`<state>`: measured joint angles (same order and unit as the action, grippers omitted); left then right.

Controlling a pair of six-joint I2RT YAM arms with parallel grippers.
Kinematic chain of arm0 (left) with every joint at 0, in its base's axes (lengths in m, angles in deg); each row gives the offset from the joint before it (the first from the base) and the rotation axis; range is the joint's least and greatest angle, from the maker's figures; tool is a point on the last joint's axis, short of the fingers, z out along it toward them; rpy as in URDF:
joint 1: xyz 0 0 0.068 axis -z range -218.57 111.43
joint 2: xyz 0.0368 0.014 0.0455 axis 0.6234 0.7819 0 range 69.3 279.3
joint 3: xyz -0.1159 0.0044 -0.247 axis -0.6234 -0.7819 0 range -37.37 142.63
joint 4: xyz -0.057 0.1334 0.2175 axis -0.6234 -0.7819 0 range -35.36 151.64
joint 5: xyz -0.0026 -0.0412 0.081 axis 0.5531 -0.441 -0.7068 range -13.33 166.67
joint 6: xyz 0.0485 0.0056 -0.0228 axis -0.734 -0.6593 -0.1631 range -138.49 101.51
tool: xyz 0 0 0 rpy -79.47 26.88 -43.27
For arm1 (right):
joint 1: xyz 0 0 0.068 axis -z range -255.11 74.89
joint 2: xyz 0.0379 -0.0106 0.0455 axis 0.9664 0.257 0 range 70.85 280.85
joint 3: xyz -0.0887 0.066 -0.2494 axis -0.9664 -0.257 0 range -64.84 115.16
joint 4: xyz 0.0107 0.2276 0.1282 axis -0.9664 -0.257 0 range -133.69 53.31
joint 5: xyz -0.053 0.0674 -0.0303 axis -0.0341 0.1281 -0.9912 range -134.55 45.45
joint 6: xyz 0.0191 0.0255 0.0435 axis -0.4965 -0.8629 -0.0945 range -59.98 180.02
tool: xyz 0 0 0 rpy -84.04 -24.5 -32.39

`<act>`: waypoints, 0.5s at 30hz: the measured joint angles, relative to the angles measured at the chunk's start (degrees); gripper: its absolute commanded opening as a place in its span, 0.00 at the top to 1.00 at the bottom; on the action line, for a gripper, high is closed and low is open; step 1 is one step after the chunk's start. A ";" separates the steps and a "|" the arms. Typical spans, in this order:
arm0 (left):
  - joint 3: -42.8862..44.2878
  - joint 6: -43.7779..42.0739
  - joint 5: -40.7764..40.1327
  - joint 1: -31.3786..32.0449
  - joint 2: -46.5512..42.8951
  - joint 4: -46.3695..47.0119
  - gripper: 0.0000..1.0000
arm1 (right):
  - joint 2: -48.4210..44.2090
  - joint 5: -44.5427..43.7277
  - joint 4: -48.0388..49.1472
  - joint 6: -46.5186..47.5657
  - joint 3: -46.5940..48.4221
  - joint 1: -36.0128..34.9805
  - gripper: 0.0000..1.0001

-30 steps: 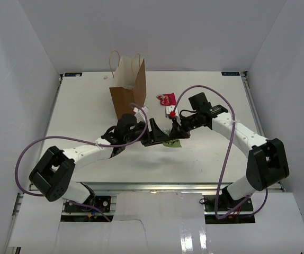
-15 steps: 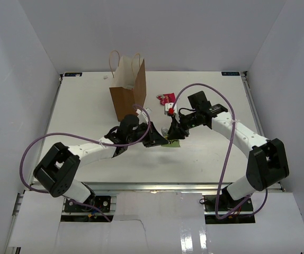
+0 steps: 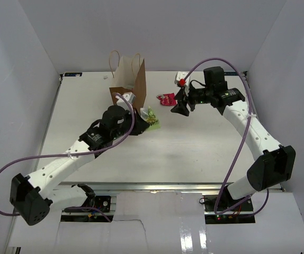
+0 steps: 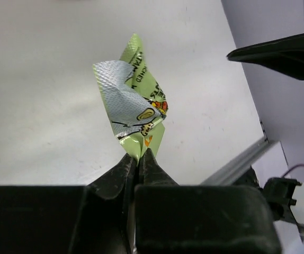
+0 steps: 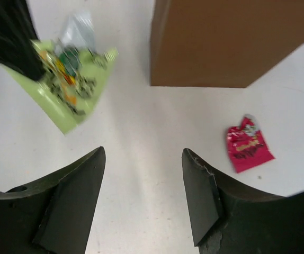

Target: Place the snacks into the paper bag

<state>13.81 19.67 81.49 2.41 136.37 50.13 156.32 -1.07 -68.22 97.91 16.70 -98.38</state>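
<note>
The bag's side [image 3: 140, 91] is in the way of the yellow-green packet, so next my left gripper raises that packet over the bag's opening [image 3: 125, 78] while my empty right gripper takes the red packet.
The brown paper bag [image 3: 126, 98] stands upright at the back of the table, left of centre, and its side wall [image 5: 231, 42] fills the top of the right wrist view. My left gripper [image 3: 143, 124] is shut on the corner of a crumpled yellow-green snack packet [image 4: 136, 106], which it holds above the table just right of the bag's base [image 3: 151, 117]. A red-pink snack packet [image 3: 167, 98] lies on the table right of the bag [image 5: 247, 143]. My right gripper [image 5: 144, 153] hangs open and empty above the table, near the red packet [image 3: 181, 108].
The white tabletop [image 3: 205, 143] has a metal rail along its near edge [image 4: 242, 164]. White walls close in the left, back and right sides. One of the right gripper's dark fingers [image 4: 279, 50] reaches into the top right of the left wrist view.
My left gripper closed on the yellow-green packet and carried it up and back toward the bag. My right gripper opened, let the packet go, and drew away to the back right.
</note>
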 measured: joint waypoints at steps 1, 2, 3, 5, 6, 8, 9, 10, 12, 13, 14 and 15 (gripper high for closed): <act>1.90 -1.77 -2.43 -0.04 -1.60 -2.16 1.00 | 0.00 -0.07 0.72 -0.61 1.01 0.79 0.34; 4.15 -3.52 -4.90 -0.22 -2.93 -4.26 1.00 | 0.00 -0.26 1.51 -1.29 1.53 1.49 0.34; 6.38 -5.18 -7.45 -0.46 -3.89 -5.79 1.00 | 0.00 -0.46 2.16 -1.79 1.66 2.03 0.34; 11.72 -9.20 -12.22 -1.42 -5.33 -8.63 1.00 | 0.11 -0.98 2.80 -3.02 1.51 2.56 0.34; 14.14 -10.95 -13.99 -2.21 -5.40 -9.40 1.00 | 0.17 -1.18 3.08 -3.45 1.25 2.60 0.34; 19.26 -14.27 -16.46 -5.09 -4.72 -10.69 1.00 | 0.20 -1.40 3.58 -4.39 0.44 2.62 0.34; 21.97 -15.82 -16.90 -7.28 -3.74 -11.23 1.00 | 0.20 -1.42 3.87 -4.79 -0.09 2.62 0.34; 24.70 -17.27 -17.11 -9.97 -2.45 -11.15 1.00 | 0.20 -1.55 4.24 -5.16 -0.76 2.62 0.34; 28.52 -19.37 -17.27 -13.99 0.48 -11.39 1.00 | 0.24 -1.81 4.52 -5.68 -1.64 2.64 0.34; 30.25 -20.39 -17.29 -15.82 2.29 -11.32 1.00 | 0.28 -2.01 4.52 -6.01 -1.97 2.64 0.34; 31.71 -21.44 -17.29 -17.29 4.37 -11.17 1.00 | 0.35 -2.21 4.70 -6.16 -2.21 2.67 0.34; 32.89 -22.43 -17.25 -18.21 6.27 -11.45 1.00 | 0.39 -2.36 4.72 -6.27 -2.29 2.73 0.34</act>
<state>46.71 -2.76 64.25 -15.80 142.64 38.68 156.71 -3.43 -63.50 91.64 14.40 -95.64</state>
